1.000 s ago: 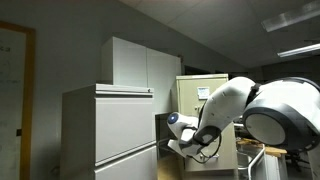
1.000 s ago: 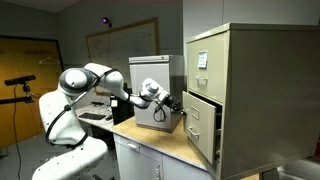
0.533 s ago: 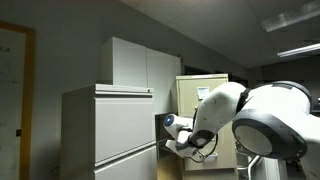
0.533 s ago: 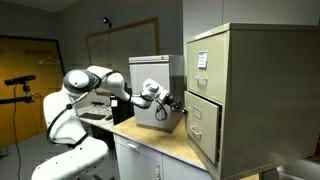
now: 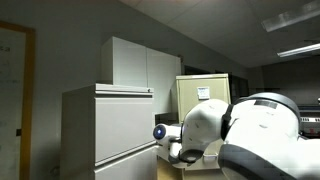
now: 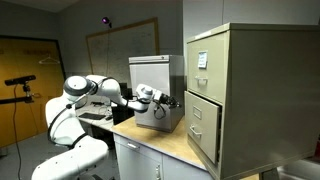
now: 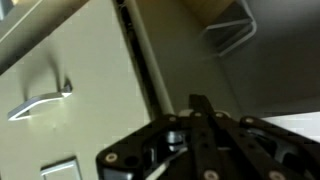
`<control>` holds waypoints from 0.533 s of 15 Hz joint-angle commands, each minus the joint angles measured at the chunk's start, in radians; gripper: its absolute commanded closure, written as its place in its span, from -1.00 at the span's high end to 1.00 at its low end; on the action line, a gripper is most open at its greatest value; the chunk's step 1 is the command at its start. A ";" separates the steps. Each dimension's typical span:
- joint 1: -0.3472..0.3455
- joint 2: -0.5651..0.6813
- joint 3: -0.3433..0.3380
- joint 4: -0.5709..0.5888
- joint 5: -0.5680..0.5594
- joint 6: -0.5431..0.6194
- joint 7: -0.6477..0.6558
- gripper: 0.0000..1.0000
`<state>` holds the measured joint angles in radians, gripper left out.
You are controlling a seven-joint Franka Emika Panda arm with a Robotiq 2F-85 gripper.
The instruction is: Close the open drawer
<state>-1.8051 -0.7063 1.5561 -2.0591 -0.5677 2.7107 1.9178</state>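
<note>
Next, I swing my gripper back over the drawer front and push beside its handle, because my gripper points past the drawer front's edge (image 7: 138,58) toward the cabinet's side.
A tall beige filing cabinet (image 6: 250,90) stands on the right in an exterior view. Its lower drawer (image 6: 199,114), with a metal handle, sits nearly flush with the front, with a dark gap at its edge. In the wrist view the drawer front with its handle (image 7: 40,100) fills the left side. My gripper (image 6: 170,101) is shut and empty, held in the air a short way left of the drawer and not touching it. Its black fingers (image 7: 200,103) point up in the wrist view. The arm's wrist (image 5: 160,132) is beside the pale cabinet (image 5: 105,125).
A small grey box cabinet (image 6: 155,85) stands on the wooden counter (image 6: 160,140) just behind the gripper. A wire handle (image 7: 230,30) shows at the top right of the wrist view. The robot's base and arm (image 6: 80,95) take up the left.
The drawer stuck out from the cabinet a second ago and now sits nearly flush. The gripper has drawn back to the left, away from the drawer front.
</note>
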 commanded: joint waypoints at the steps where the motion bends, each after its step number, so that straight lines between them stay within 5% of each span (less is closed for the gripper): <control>1: -0.054 -0.194 -0.002 0.020 0.108 0.227 -0.002 -1.00; 8: -0.117 -0.252 0.002 -0.113 0.449 0.461 -0.174 -1.00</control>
<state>-1.9112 -0.9640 1.5624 -2.1088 -0.2141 3.0980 1.8275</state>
